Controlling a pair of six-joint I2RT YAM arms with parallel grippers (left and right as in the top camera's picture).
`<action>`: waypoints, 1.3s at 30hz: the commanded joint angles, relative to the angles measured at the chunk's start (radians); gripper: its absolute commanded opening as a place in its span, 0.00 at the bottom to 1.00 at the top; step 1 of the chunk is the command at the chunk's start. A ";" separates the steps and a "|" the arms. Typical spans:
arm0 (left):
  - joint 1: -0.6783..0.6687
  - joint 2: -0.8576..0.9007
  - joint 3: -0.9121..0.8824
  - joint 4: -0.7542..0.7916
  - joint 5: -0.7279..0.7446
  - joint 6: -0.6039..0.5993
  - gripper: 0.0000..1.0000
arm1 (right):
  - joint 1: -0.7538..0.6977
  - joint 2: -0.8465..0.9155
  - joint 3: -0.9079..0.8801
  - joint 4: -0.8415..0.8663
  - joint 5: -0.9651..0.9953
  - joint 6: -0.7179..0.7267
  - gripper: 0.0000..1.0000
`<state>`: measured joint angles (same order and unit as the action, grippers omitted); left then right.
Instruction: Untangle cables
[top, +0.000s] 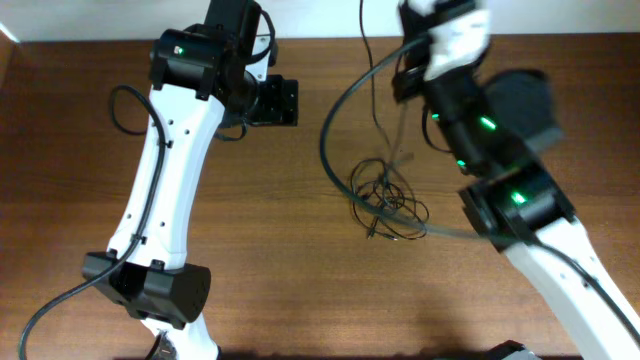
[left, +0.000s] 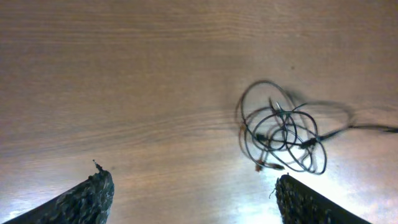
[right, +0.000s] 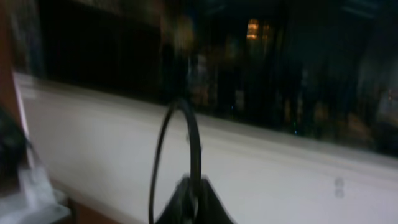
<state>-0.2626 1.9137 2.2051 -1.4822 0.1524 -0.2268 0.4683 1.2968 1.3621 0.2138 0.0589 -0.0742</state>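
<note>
The black cable in my raised right gripper leads into the knotted tangle (top: 388, 203), so I should bring the cable down and let my left gripper grab its loop (right: 181, 106).
The thin black cables (top: 385, 200) lie in a tangled knot of loops on the wooden table, mid-right. In the left wrist view the tangle (left: 283, 134) shows small silvery and orange tips. My left gripper (top: 280, 100) is open and empty, left of and behind the tangle; its fingers (left: 193, 190) stand wide apart over bare wood. My right gripper (top: 405, 80) is raised high above the table's back edge. Its fingers (right: 194, 199) are shut on a black cable (right: 193, 143) that loops up and back down. A blurred strand (top: 335, 120) arcs from it to the tangle.
The table top (top: 280, 260) is dark brown wood. A thin cord (top: 368, 70) runs from the back edge down to the tangle. The left arm's white link (top: 165, 170) crosses the left half. The right arm (top: 520, 200) covers the right side.
</note>
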 joint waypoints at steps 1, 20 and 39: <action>-0.003 0.002 0.008 -0.003 0.053 0.020 0.85 | 0.010 -0.086 0.031 0.097 0.160 0.281 0.04; -0.003 0.002 0.008 -0.014 0.050 0.020 0.87 | 0.072 -0.056 0.031 -0.230 0.174 -0.043 0.04; 0.006 0.002 0.008 -0.003 0.054 0.019 0.87 | 0.080 -0.061 0.031 -0.357 0.185 0.127 0.04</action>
<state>-0.2626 1.9137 2.2051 -1.4929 0.1951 -0.2237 0.5449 1.1950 1.3933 -0.0662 0.2253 0.0238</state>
